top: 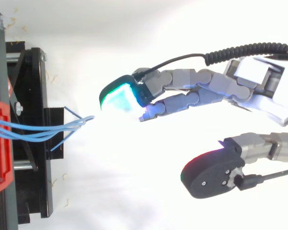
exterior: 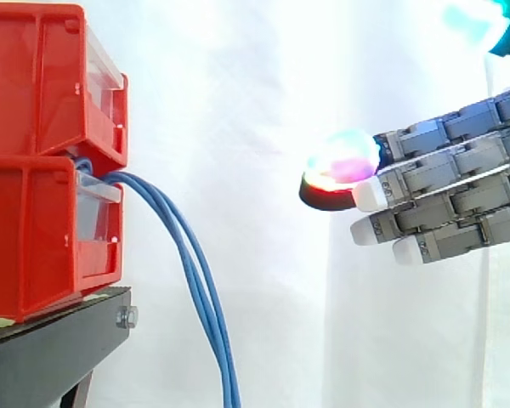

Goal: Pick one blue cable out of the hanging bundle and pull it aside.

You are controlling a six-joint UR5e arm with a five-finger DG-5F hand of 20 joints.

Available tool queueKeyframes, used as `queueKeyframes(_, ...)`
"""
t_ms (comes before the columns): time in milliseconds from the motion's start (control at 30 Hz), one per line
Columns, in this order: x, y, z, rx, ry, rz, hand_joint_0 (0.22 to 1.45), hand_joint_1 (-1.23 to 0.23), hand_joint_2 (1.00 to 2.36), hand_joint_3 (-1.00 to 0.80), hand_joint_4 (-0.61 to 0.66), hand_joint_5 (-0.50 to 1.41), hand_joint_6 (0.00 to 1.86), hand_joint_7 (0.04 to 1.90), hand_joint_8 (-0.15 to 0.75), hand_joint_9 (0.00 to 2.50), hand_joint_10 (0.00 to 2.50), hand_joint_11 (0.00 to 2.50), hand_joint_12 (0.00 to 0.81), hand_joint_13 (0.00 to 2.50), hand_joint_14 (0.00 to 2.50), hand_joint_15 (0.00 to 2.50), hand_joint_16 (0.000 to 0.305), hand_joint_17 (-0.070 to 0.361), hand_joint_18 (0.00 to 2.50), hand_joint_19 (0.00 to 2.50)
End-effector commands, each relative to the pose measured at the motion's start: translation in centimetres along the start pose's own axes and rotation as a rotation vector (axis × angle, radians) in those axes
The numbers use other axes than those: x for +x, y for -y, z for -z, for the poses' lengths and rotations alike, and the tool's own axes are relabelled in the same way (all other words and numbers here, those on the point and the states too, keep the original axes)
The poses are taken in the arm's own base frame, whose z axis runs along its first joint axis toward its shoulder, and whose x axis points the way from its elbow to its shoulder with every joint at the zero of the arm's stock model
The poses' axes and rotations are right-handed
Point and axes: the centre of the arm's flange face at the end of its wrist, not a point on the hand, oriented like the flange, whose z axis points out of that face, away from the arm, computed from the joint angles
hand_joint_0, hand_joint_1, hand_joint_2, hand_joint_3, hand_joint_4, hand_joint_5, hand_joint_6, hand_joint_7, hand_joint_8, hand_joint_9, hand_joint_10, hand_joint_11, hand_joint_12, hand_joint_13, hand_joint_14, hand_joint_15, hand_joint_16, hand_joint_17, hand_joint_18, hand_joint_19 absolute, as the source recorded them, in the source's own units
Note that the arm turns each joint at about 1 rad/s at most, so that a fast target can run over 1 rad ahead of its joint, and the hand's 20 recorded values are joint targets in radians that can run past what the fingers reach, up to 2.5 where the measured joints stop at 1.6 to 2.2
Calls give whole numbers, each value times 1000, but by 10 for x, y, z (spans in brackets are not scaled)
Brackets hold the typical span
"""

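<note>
One cable (exterior: pixel 206 270) will arch away alone and leave the rest hanging when I pull it aside, because gaps (exterior: pixel 184 234) show between the hanging blue cables.
A bundle of thin blue cables (exterior: pixel 195 272) comes out of the lower red bin (exterior: pixel 42 238) and hangs down in a curve in the side view. From above, the blue cables (top: pixel 48 129) run out of the bin to the right and meet in a point. My hand (exterior: pixel 459 187) reaches in from the right with straight fingers, open and holding nothing. Its glowing fingertips (exterior: pixel 344 161) stand well to the right of the cables, not touching them. In the top view the hand (top: pixel 192 91) points left, its green pad (top: pixel 120 96) just right of the cable tips, and the thumb (top: pixel 211 172) is spread apart below.
Two red bins are stacked, the upper red bin (exterior: pixel 42 76) on the lower one, on a black stand (exterior: pixel 59 348) at the left. A white curtain (exterior: pixel 255 102) hangs behind. Open space lies between the cables and the hand.
</note>
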Motion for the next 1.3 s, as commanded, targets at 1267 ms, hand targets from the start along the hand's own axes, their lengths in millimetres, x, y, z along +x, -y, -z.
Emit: queueKeyframes(1267,75,104,-108,-49,59,20,516,-535,1002,-458,285,-152,502,706,248,555,0,0,354,197,1,60,56,125,0,340)
